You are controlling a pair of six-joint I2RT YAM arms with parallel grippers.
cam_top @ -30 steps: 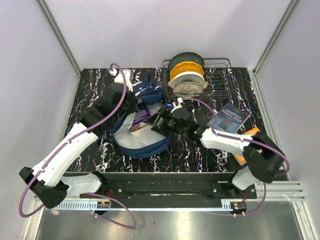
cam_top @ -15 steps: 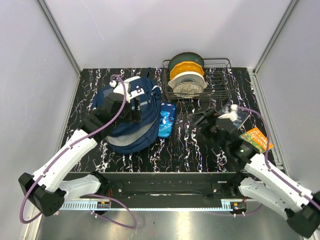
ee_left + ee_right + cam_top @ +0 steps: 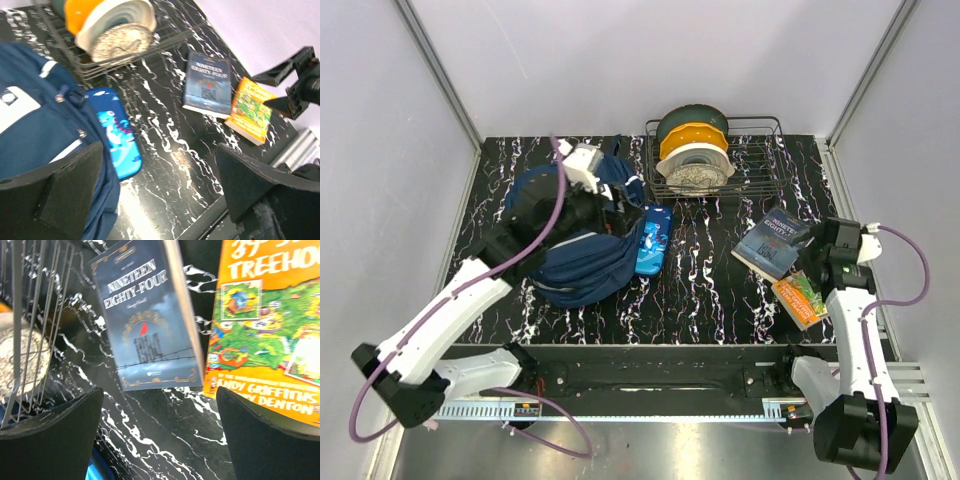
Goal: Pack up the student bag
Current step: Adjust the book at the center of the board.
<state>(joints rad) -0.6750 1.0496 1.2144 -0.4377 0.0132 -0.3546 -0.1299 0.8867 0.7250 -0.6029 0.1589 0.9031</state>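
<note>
Next, my right gripper slides the dark blue book by its page edge toward the pencil case first, because the book is far from my left gripper.
The student bag, a navy backpack, lies slumped at the table's left; its fabric with a white patch fills the left of the left wrist view. My left gripper hangs open over the bag's right edge, nothing between its fingers. A bright blue pencil case lies against the bag's right side. My right gripper stands open and empty above a dark blue book and an orange book.
A wire rack at the back holds dishes. Both books lie side by side at the right. Black marbled tabletop shows between the pencil case and the books. Walls close in on three sides.
My left gripper opened and let go of the bag, whose mouth fell shut. The right arm pulled away from the bag to the books at the right. The pencil case now shows beside the bag.
</note>
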